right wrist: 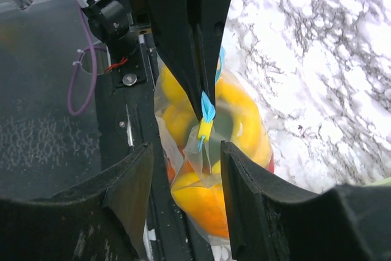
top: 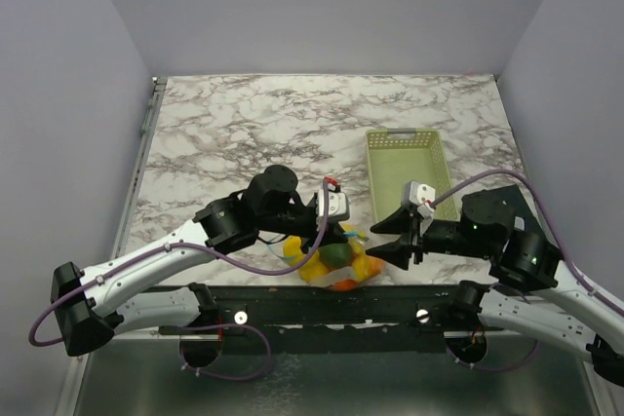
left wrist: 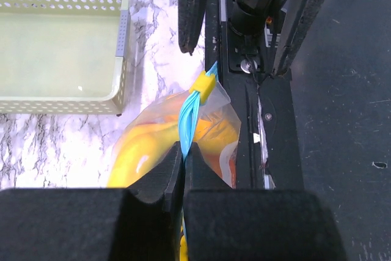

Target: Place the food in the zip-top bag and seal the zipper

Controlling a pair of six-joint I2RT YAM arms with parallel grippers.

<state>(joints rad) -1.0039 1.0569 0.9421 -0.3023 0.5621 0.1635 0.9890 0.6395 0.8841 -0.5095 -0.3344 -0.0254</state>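
Observation:
The robot's right gripper should hold the zipper's short end [right wrist: 201, 143] before the left gripper takes the yellow slider, because the left gripper is pinching the zipper [right wrist: 208, 108] behind that slider.
The clear zip-top bag [top: 336, 262] lies at the table's near edge, with the food inside: yellow pieces [right wrist: 244, 111], an orange one [right wrist: 211, 203] and a dark green one [top: 336, 253]. My left gripper [left wrist: 183, 151] is shut on the light blue zipper [left wrist: 188, 117], just behind its yellow slider [left wrist: 204, 84]. It holds the bag's mouth edge up, as the right wrist view shows [right wrist: 208, 107]. My right gripper [right wrist: 186, 169] is open, its fingers on either side of the bag's corner below the slider [right wrist: 204, 129] without touching it. In the top view it [top: 382, 241] is just right of the bag.
A pale yellow-green slotted basket [top: 380, 177] stands empty to the back right of the bag, also in the left wrist view [left wrist: 122, 41]. The black mounting rail [top: 312, 304] runs right along the table's near edge under the bag. Grey walls close in the table.

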